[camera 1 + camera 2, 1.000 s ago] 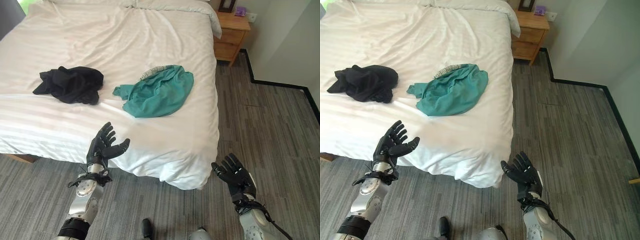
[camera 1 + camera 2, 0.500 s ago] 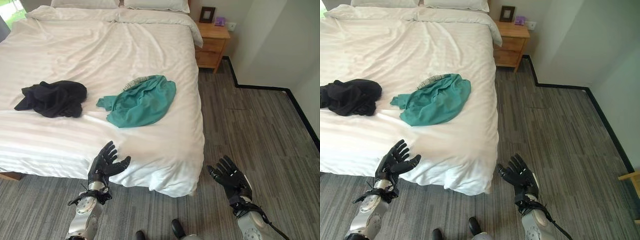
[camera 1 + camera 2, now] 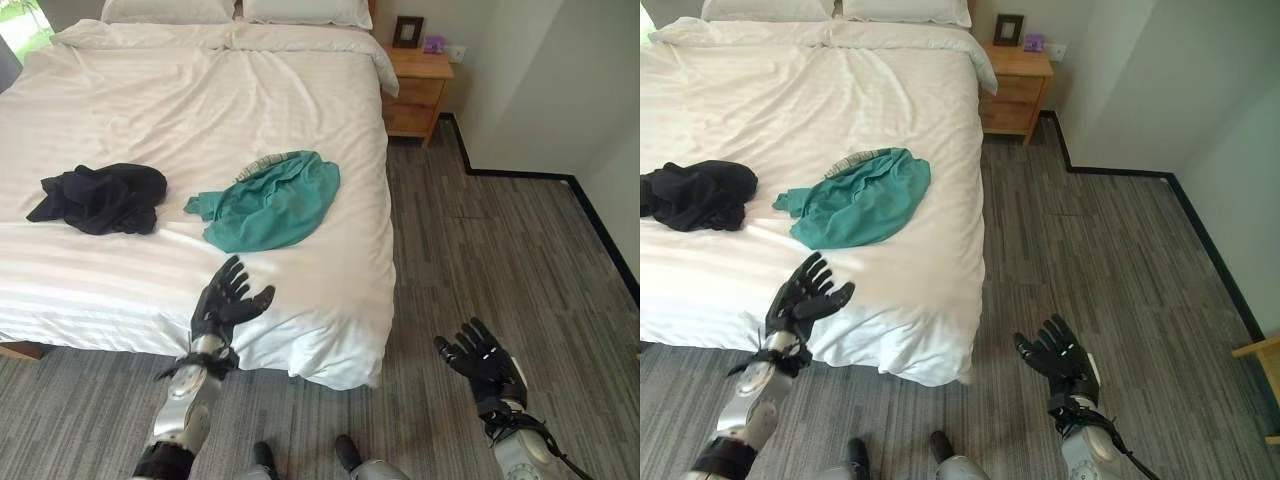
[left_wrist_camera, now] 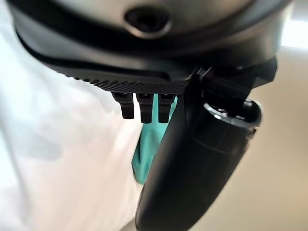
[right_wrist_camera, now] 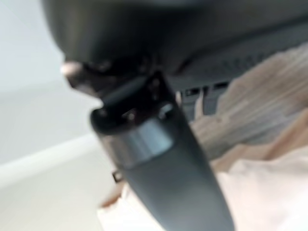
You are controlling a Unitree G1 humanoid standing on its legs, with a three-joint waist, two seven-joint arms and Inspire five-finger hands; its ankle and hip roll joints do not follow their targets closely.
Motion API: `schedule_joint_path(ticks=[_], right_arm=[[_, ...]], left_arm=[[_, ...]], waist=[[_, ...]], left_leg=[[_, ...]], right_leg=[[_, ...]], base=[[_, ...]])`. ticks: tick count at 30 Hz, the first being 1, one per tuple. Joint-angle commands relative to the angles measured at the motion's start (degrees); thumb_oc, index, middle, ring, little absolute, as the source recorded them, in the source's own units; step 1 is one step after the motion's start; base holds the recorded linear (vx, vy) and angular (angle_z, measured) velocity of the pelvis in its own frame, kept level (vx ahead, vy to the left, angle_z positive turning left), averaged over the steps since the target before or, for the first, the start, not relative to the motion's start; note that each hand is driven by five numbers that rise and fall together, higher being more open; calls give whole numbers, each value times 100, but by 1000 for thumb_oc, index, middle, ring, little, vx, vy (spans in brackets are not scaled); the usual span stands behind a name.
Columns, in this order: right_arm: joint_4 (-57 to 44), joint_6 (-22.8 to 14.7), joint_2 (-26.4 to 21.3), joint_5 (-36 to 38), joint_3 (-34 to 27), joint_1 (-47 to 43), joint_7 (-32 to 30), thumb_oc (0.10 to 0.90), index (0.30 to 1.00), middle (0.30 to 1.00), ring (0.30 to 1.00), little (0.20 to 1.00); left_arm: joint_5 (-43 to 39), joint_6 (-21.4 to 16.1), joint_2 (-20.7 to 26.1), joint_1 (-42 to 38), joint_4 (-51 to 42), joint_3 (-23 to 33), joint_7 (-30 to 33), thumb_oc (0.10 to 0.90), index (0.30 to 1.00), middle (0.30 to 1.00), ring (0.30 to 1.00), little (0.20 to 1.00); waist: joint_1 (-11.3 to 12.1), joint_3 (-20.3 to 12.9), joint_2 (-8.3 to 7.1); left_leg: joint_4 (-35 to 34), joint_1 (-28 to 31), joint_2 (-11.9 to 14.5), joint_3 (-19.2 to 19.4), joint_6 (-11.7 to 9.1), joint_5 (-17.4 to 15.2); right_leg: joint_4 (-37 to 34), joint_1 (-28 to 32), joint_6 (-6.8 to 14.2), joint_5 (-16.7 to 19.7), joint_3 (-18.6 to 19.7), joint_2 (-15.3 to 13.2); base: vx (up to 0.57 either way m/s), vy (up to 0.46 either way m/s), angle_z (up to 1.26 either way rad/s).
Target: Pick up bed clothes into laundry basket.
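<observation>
The black garment is heaped up loosely in overlapping folds, so it will unfold and hang down in a long length as I lift it high.
A crumpled teal garment lies on the white bed, near its right side. A black garment lies bunched to the teal one's left. My left hand is open over the bed's near edge, short of the teal garment, holding nothing; that garment shows past its fingers in the left wrist view. My right hand hangs open and empty above the floor to the right of the bed.
A wooden nightstand with a picture frame stands at the bed's far right corner. Two pillows lie at the head. Grey striped carpet runs between the bed and the walls. A wooden corner shows at the far right.
My left hand has moved to the right over the bed's edge. My right hand has moved to the right. The view has shifted slightly.
</observation>
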Motion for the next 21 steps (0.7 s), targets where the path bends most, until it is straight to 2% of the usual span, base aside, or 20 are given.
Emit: schedule_joint_path(ticks=[1,2,3,5,6,8,9,10,11,12,13,15,17,21], right_arm=[[-357,-664,-536,-47,-109,-97,-63,800,900,900,900,900],[-356,-664,-537,-47,-109,-97,-63,800,900,900,900,900],[-411,-658,-592,-57,-47,-214,-72,800,900,900,900,900],[-465,-605,-577,-2,7,-346,-11,800,900,900,900,900],[-515,-573,-528,50,59,-391,37,800,900,900,900,900],[-607,-504,-531,-23,26,-388,82,800,900,900,900,900],[-610,-502,-528,-25,25,-392,82,800,900,900,900,900],[-587,-504,-451,-42,60,-520,57,800,900,900,900,900],[-591,-541,-371,69,103,-620,-9,800,900,900,900,900],[-600,-558,-248,369,133,-723,-2,800,900,900,900,900],[-678,-592,-70,678,145,-708,100,800,900,900,900,900],[-720,-544,-24,590,207,-696,217,800,900,900,900,900],[-713,-548,-35,478,214,-714,194,800,900,900,900,900],[-711,-550,-32,478,215,-719,194,800,900,900,900,900]], left_arm=[[-43,-975,339,-388,-677,431,146,800,900,900,900,900],[-43,-975,338,-388,-677,431,146,800,900,900,900,900],[-122,-1028,371,-268,-762,613,152,800,900,900,900,900],[-130,-1060,455,-91,-952,793,165,800,900,900,900,900],[-69,-1063,551,-28,-993,864,193,800,900,900,900,900],[116,-1040,756,-117,-1087,909,227,800,900,900,900,900],[115,-1039,759,-121,-1086,911,227,800,900,900,900,900],[158,-1044,852,-141,-1195,853,186,800,900,900,900,900],[215,-1040,904,-206,-1172,797,266,800,900,900,900,900],[205,-1060,1011,-261,-1226,780,338,800,900,900,900,900],[164,-1056,1105,-284,-1302,781,316,800,900,900,900,900],[313,-1035,1304,-300,-1417,769,273,800,900,900,900,900],[581,-995,1416,-328,-1515,777,317,800,900,900,900,900],[584,-991,1418,-328,-1520,779,320,800,900,900,900,900]], waist=[[58,-422,266],[62,-423,271],[234,-466,290],[355,-496,259],[350,-509,223],[388,-514,184],[401,-529,194],[447,-571,100],[453,-580,65],[421,-521,49],[387,-442,44],[319,-394,57],[326,-471,-74],[332,-490,-66]], left_leg=[[-1211,-466,419,-490,-235,1034],[-1211,-469,426,-488,-237,1035],[-1153,-363,488,-835,-358,1113],[-696,-249,555,-948,-392,1035],[-404,-204,531,-918,-341,805],[-128,-238,536,-648,-336,683],[-108,-277,551,-646,-333,691],[125,-267,383,-545,-142,331],[109,-224,305,-496,-51,234],[63,-122,262,-490,0,149],[-41,-24,274,-475,13,152],[-371,130,309,-609,77,170],[-754,268,327,-600,114,231],[-780,245,339,-596,111,271]], right_leg=[[91,981,585,-662,-38,-213],[91,975,583,-658,-34,-206],[-12,1161,695,-725,117,-410],[-77,1237,815,-749,262,-661],[-97,1202,904,-700,323,-878],[-132,1163,1056,-588,251,-1190],[-144,1130,1063,-563,269,-1180],[-126,962,1194,1,163,-1497],[11,753,1189,522,160,-1528],[316,517,1115,913,149,-1424],[554,347,1136,1060,138,-1230],[980,94,1142,1019,126,-803],[996,-53,1182,821,-131,-438],[993,-91,1186,846,-121,-424]], base=[[90,98,-43],[310,359,-62],[310,406,-57],[286,521,-67],[192,498,-85],[144,427,-57],[156,486,-8],[177,436,-6],[249,532,-11],[161,338,-25],[121,349,-28],[84,337,-12],[47,207,9],[-3,13,4]])
